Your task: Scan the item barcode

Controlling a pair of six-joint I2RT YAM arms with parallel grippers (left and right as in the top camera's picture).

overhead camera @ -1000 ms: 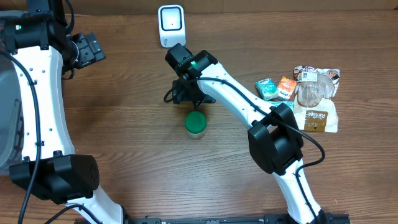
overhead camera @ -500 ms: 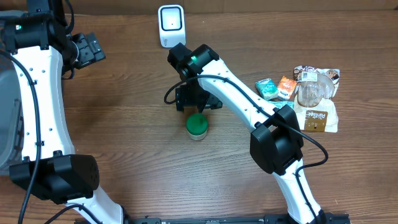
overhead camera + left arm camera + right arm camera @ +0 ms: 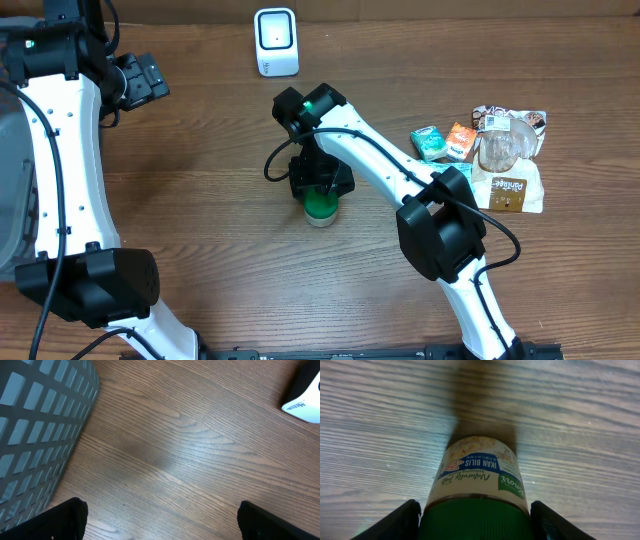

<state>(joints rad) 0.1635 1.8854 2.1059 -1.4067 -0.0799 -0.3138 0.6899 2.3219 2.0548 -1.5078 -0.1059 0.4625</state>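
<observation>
The jar's label [image 3: 481,467] shows its brand side and hides the barcode, so my right gripper should close on the green lid [image 3: 320,204] and twist the jar round.
The item is a small jar [image 3: 322,209] with a green lid and a cream label; it stands upright on the wooden table near the middle. My right gripper [image 3: 320,192] has come down over it from above. In the right wrist view the jar [image 3: 479,467] fills the centre, and the two black fingers [image 3: 395,522] press against either side of its green lid, so the right gripper [image 3: 475,522] is shut on the jar. No barcode shows on the label. The white scanner [image 3: 275,40] stands at the table's far edge. My left gripper [image 3: 160,525] hangs wide open over bare wood at the far left.
A grey mesh basket [image 3: 35,425] sits at the left edge, close to the left gripper [image 3: 140,80]. A corner of the scanner [image 3: 305,400] shows in the left wrist view. Several snack packets [image 3: 505,150], among them a teal one [image 3: 430,142], lie at the right.
My right gripper moved toward the near side and came down over the jar, and its fingers closed in on the lid. The left arm has not moved.
</observation>
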